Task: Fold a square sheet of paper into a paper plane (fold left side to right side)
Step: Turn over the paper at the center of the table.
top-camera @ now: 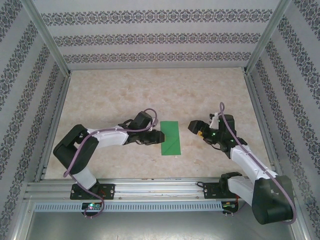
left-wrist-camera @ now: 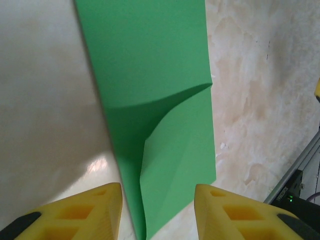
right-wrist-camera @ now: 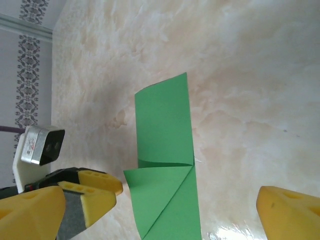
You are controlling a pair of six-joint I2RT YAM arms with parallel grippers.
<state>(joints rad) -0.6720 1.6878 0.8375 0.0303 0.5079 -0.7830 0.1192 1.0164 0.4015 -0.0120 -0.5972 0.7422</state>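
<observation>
The paper point(top-camera: 170, 134) will bend across its middle when I lift its side with my right gripper, because the flap's loose edge point(right-wrist-camera: 162, 166) rises there.
The square sheet of paper point(top-camera: 170, 138) lies mid-table, bright green, folded in half into a narrow upright rectangle rather than a dart shape. One corner is folded over as a triangular flap point(right-wrist-camera: 155, 187) whose free edge lifts a little off the layer below point(left-wrist-camera: 175, 165). My left gripper point(top-camera: 158, 135) sits low at the paper's left edge, open, with the flap end of the paper point(left-wrist-camera: 150, 75) lying between and ahead of its yellow fingers point(left-wrist-camera: 80, 212). My right gripper point(top-camera: 193, 126) hovers just right of the paper point(right-wrist-camera: 162, 120), open and holding nothing.
The marbled beige tabletop point(top-camera: 125, 95) is bounded by patterned walls and metal frame posts point(top-camera: 50, 45). An aluminium rail point(top-camera: 160, 187) runs along the near edge. In the right wrist view the left arm's white camera block point(right-wrist-camera: 37, 145) stands close to the paper's left side.
</observation>
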